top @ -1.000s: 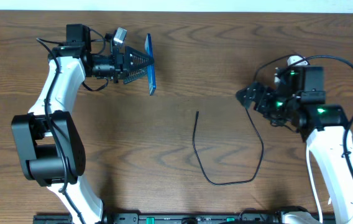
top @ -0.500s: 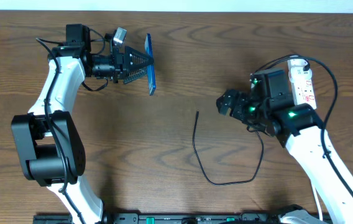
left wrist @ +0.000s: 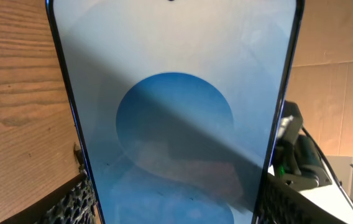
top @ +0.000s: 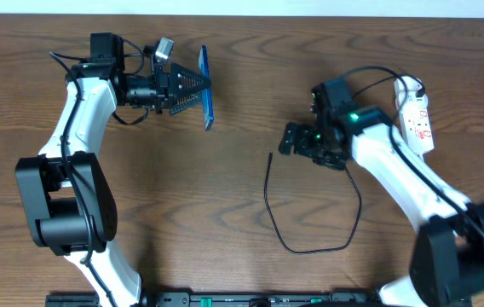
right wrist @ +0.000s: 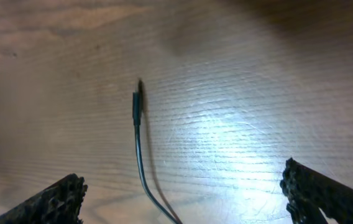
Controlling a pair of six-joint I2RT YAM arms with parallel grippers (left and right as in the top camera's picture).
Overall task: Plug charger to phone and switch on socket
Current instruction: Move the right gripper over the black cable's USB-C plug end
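Note:
The charger's plug tip [top: 270, 155] is lying free, and the open fingers of my right gripper face the plug's broad sides. I should keep moving toward it until the fingers are on either side of the plug's sleeve [right wrist: 137, 109].
The phone [top: 205, 88] stands on its long edge above the table at the upper left, my left gripper [top: 193, 88] shut on it. Its blue screen [left wrist: 176, 112] fills the left wrist view, a finger [left wrist: 71, 202] at each side. The charger [top: 269, 192] lies loose on the wood in a long curve, its plug tip [top: 270, 155] pointing to the far side. My right gripper [top: 286, 141] hangs open just right of that tip. In the right wrist view the tip [right wrist: 137, 102] lies ahead of the right gripper [right wrist: 186, 199], nothing between the fingers. The socket [top: 418, 115] lies at the far right.
A thick black robot cable [top: 370, 72] loops over the right arm near the socket. The table's far edge [top: 310, 15] runs along the top. The right arm [left wrist: 301, 155] shows behind the phone in the left wrist view.
The right arm has swung left, away from the socket and over to the charger's plug tip, its gripper staying open. The socket now shows fully. The left arm and phone have not moved.

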